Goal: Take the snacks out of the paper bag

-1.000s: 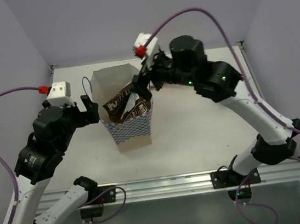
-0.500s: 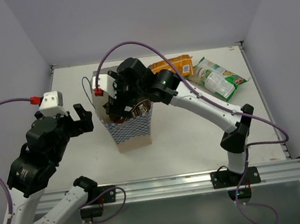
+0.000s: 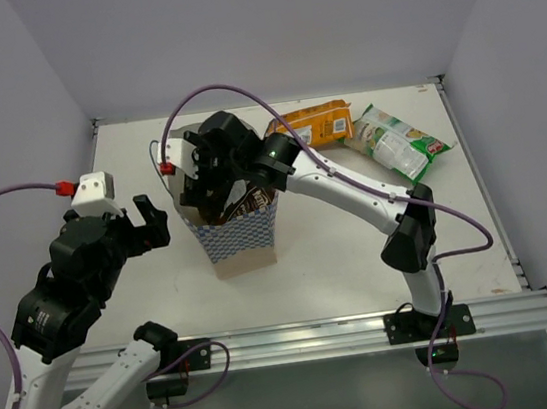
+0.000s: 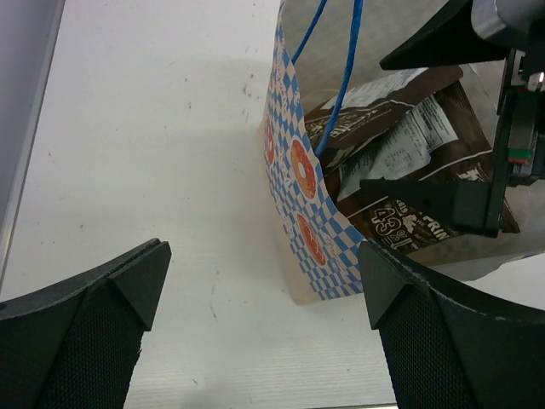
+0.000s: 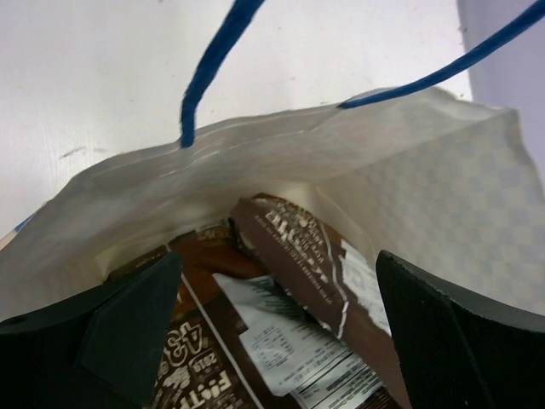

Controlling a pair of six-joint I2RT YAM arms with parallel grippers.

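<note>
I keep lowering my right gripper, as the upper brown packet (image 5: 285, 245) lies on top of the other one between the gripper's open fingers, until they close on that packet's end (image 5: 322, 291).
The paper bag (image 3: 243, 237) stands upright mid-table, cream with a blue-and-white checkered band and red ovals (image 4: 294, 204). Two dark brown packets (image 3: 249, 200) sit inside it, seen in the right wrist view (image 5: 289, 332) and in the left wrist view (image 4: 409, 170). My right gripper (image 3: 206, 188) is open at the bag's mouth, its fingers either side of the brown packets (image 5: 277, 341). The orange packet (image 3: 315, 124) and the green-and-white packet (image 3: 396, 141) lie on the table at the back right. My left gripper (image 3: 149, 219) is open and empty, left of the bag (image 4: 264, 298).
Blue cord handles (image 5: 213, 64) rise from the bag's rim in front of the right wrist camera. Lilac walls close the table at the back and sides. A metal rail (image 3: 301, 340) runs along the near edge.
My right arm swung left from above the bag's right side and lowered its gripper into the bag's mouth. The orange and green-and-white packets came into view behind it. My left gripper drew back slightly from the bag.
</note>
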